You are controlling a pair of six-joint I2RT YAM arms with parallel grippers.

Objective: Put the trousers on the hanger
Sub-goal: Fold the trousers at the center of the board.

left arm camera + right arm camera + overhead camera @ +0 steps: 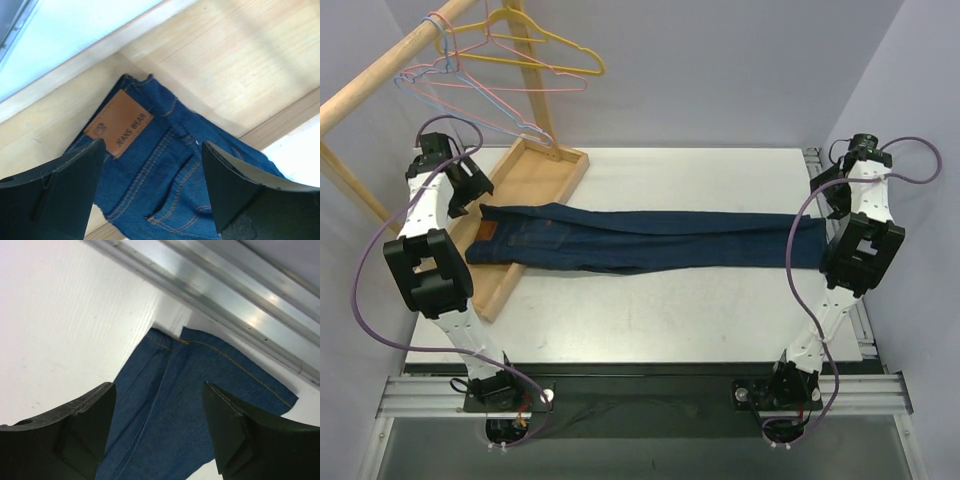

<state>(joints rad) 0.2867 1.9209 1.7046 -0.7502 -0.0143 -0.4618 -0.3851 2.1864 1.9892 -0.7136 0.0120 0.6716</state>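
Observation:
The long rolled edge (620, 220) is covering part of the back pocket, so I expect the trousers (650, 251) to open out wider when I spread them.
The trousers (640, 241) are dark blue jeans lying flat and stretched across the table. Their waist rests on a wooden tray at the left and their leg ends lie at the right. My left gripper (470, 190) is open just above the waist; the left wrist view shows its jaws (153, 146) wide apart over the brown leather patch (120, 123) and back pocket. My right gripper (832, 197) is open above the leg hems (200, 347), its jaws (158, 386) apart and empty. The light-blue hanger (488, 100) hangs on the wooden rail at the back left.
A shallow wooden tray (535, 165) lies at the table's left. A wooden rail (380, 80) with its post carries a yellow hanger (555, 50) and pink hangers (470, 78). A metal rail (235, 295) runs along the table's right edge.

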